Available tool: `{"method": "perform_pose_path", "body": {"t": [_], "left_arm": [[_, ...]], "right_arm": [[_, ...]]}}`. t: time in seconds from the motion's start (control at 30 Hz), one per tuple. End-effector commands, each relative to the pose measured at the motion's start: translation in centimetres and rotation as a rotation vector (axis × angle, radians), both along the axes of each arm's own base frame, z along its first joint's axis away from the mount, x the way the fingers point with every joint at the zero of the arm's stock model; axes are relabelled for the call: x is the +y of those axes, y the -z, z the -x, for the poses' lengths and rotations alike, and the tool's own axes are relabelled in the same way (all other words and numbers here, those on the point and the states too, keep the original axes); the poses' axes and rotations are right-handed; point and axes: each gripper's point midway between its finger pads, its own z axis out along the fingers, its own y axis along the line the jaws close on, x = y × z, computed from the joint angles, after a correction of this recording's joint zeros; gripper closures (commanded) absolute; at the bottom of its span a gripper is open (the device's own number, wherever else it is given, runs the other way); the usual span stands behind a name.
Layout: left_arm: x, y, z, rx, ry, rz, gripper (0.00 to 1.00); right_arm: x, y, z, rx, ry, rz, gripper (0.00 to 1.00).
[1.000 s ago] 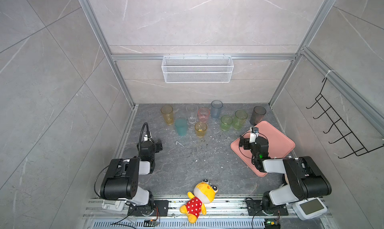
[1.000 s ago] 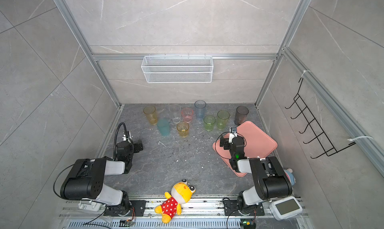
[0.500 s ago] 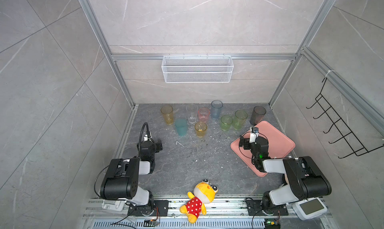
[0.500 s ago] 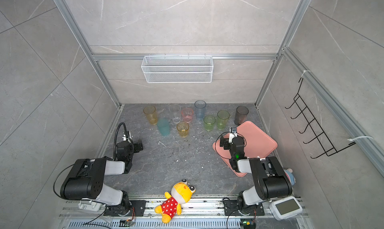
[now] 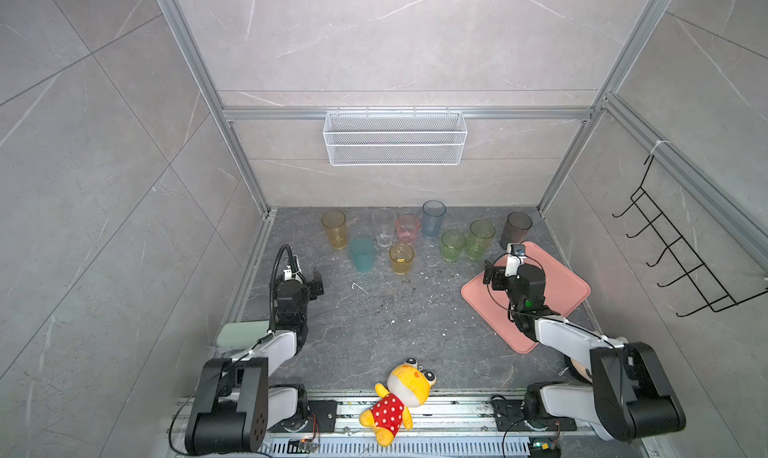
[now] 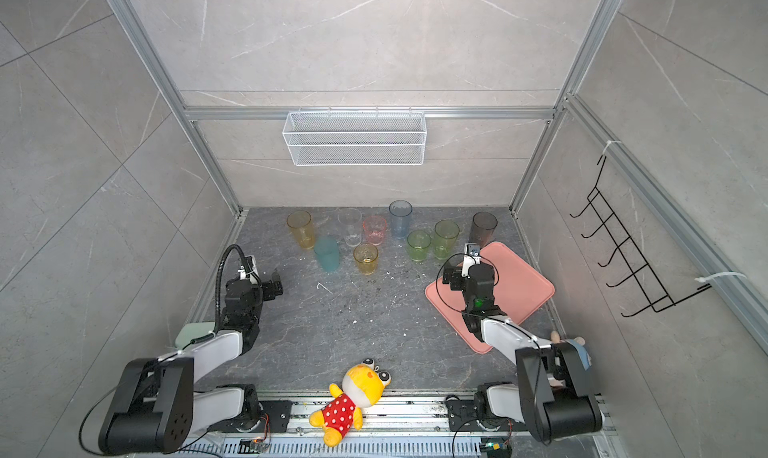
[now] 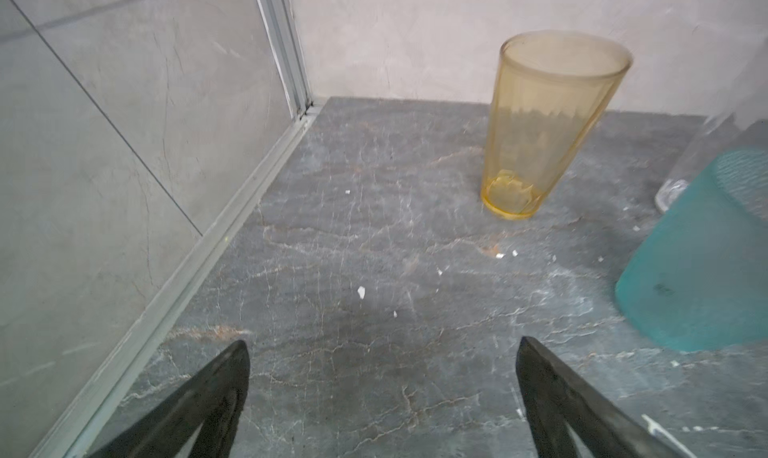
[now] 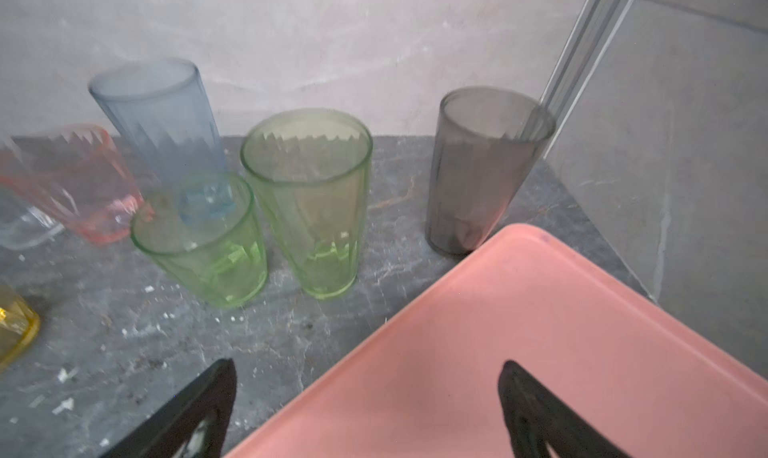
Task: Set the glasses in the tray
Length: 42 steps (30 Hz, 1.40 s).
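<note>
My left gripper is to pull the tray clear by its rim [image 5: 472, 305] first, because the tray lies crooked with its corner at the grey glass [image 5: 525, 245].
Several glasses stand upright on the dark floor near the back wall in both top views, running from amber [image 5: 334, 229] through teal [image 5: 362, 254] and blue [image 5: 433, 219] to smoky grey [image 5: 517, 229]. None is in the salmon-pink tray [image 5: 557, 285], which lies at the right. My left gripper [image 5: 316, 285] is open and empty, short of the amber glass [image 7: 540, 123] and the teal glass [image 7: 698, 260]. My right gripper [image 8: 368, 368] is open and empty over the tray's [image 8: 540, 331] far-left rim. It faces the tall green glass [image 8: 309, 202], the short green glass [image 8: 203, 239] and the grey glass [image 8: 482, 169].
A white wire basket [image 5: 395, 144] hangs on the back wall. A yellow plush toy [image 5: 399, 397] lies at the front edge, and black hooks [image 5: 673, 260] are on the right wall. White crumbs dot the floor. Walls close in left, back and right.
</note>
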Motion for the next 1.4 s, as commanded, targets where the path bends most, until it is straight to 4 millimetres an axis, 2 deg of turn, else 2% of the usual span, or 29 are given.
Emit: {"method": "perform_pose_path", "body": {"t": [0.0,0.07,0.17,0.23,0.37,0.5,0.57,0.73,0.97,1.17,1.37], "left_arm": [[-2.8,-4.3,0.0,-0.073,0.058,-0.024,0.00],[-5.3,-6.7,0.2,-0.108,0.104,-0.046,0.00],[-9.7,-9.4,0.5,-0.129,0.200,-0.033,0.00],[-12.7,-10.5,0.6,-0.101,0.276,0.016,0.00],[-19.5,-10.7,0.9,-0.008,0.457,0.086,0.00],[-25.9,-9.8,1.6,0.138,0.571,0.105,0.00],[-28.7,-8.9,1.7,0.218,0.596,0.112,0.00],[-34.4,-6.4,1.7,0.405,0.595,0.205,0.00],[-42.1,-1.5,3.0,0.605,0.715,0.318,0.00],[-46.1,2.1,3.9,0.698,0.695,0.273,0.00],[-48.9,4.1,5.2,0.699,0.644,0.139,0.00]], "right_arm": [[0.2,-1.6,0.8,0.028,-0.002,-0.061,0.01],[0.3,-3.1,1.0,0.040,0.008,-0.110,0.01],[2.6,-5.5,1.2,0.040,-0.109,-0.177,0.02],[4.1,-7.0,1.7,0.000,-0.192,-0.255,0.04],[6.8,-8.7,2.7,-0.014,-0.324,-0.400,0.03],[7.9,-9.6,3.4,0.010,-0.362,-0.544,0.01],[7.0,-9.0,3.4,0.060,-0.263,-0.646,0.01],[6.6,-8.9,3.7,0.100,-0.221,-0.655,0.01],[2.7,-3.7,3.6,0.215,0.055,-0.603,0.01],[-0.7,-0.3,4.4,0.274,0.287,-0.576,0.00],[-2.8,0.4,5.1,0.244,0.394,-0.554,0.01]]}}
